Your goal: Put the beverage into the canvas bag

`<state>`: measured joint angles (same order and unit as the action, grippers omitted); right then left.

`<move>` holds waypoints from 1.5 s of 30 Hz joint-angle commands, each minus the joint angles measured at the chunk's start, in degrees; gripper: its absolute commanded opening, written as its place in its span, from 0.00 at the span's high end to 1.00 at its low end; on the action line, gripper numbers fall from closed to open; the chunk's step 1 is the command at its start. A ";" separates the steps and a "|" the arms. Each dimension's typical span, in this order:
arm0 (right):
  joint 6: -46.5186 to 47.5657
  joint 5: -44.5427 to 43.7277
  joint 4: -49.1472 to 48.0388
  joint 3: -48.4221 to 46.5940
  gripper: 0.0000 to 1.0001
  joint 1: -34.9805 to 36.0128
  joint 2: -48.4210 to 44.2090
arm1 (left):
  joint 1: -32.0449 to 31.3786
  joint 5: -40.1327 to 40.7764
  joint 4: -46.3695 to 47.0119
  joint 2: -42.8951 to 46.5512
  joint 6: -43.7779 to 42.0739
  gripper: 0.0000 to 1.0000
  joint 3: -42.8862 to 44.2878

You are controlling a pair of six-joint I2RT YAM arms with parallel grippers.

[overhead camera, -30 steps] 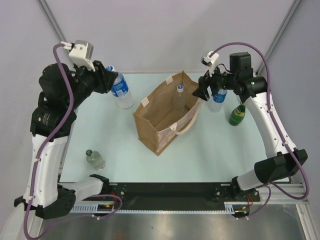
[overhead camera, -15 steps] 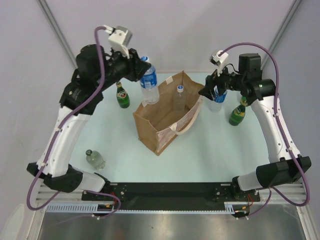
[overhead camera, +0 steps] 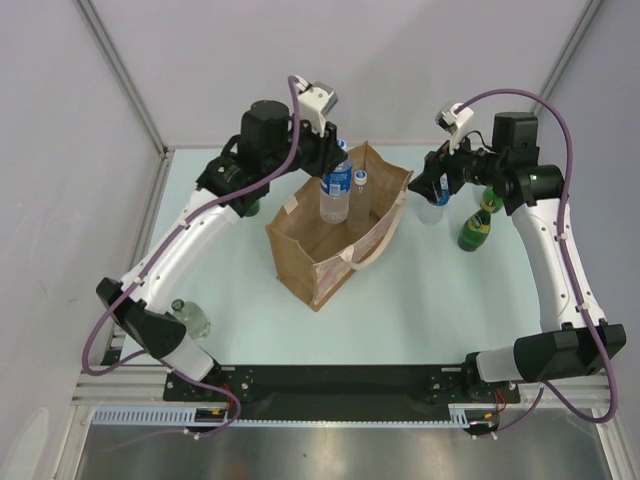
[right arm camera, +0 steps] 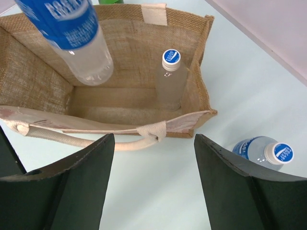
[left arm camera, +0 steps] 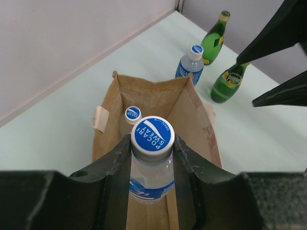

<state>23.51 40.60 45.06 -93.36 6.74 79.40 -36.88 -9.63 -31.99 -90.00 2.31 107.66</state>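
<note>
The Pocari Sweat bottle [overhead camera: 335, 196] is hanging upright over the free part of the bag's bottom [overhead camera: 325, 237] next to the standing bottle, so the robot's left gripper goes on lowering it until its base rests there.
The tan canvas bag [overhead camera: 318, 262] stands open in the middle of the table, cream handle toward the right. My left gripper [overhead camera: 335, 166] is shut on the neck of a clear blue-labelled Pocari Sweat bottle [overhead camera: 336, 192] and holds it upright over the bag's far opening; the left wrist view shows its cap [left arm camera: 152, 134] between the fingers [left arm camera: 116, 163], above the bag [left arm camera: 144, 93]. A second capped bottle [overhead camera: 361, 190] stands inside the bag at its far corner [right arm camera: 171, 76]. My right gripper [overhead camera: 418, 186] is open and empty just right of the bag's rim [right arm camera: 201, 52].
A water bottle [overhead camera: 434, 208] stands beside the right gripper. Two green glass bottles [overhead camera: 474, 230] [overhead camera: 489, 198] stand further right. A clear bottle [overhead camera: 190, 318] stands at the near left by the left arm's base. A wall runs along the table's far edge.
My left arm has swung right, carrying the bottle from the table's far left to over the bag's opening. My right gripper has drawn back a little from the bag.
</note>
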 commanded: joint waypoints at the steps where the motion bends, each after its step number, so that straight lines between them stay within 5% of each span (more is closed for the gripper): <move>1: -1.18 1.76 -1.90 0.81 0.27 -1.03 -2.58 | -0.73 0.31 14.66 0.17 -2.13 1.00 -5.69; 11: -0.92 1.85 -1.73 1.69 0.27 -1.82 -2.93 | -0.65 3.82 35.14 -2.02 -4.85 1.00 -24.32; 28: -0.22 1.50 -1.55 3.27 0.27 -2.70 -2.84 | 1.29 8.22 42.53 -9.23 -4.86 0.98 -28.11; 34: 0.40 1.24 -1.46 3.71 0.27 -2.88 -2.40 | 1.73 8.13 42.89 -9.85 -4.24 0.87 -29.95; 45: 0.84 0.71 -1.20 3.98 0.27 -3.05 -1.53 | 1.73 11.37 43.68 -5.90 -2.75 0.45 -34.27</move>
<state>23.88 41.01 44.77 -89.34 3.88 78.22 -36.05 -2.00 7.44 -99.96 -0.10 74.08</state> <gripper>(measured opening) 0.730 0.509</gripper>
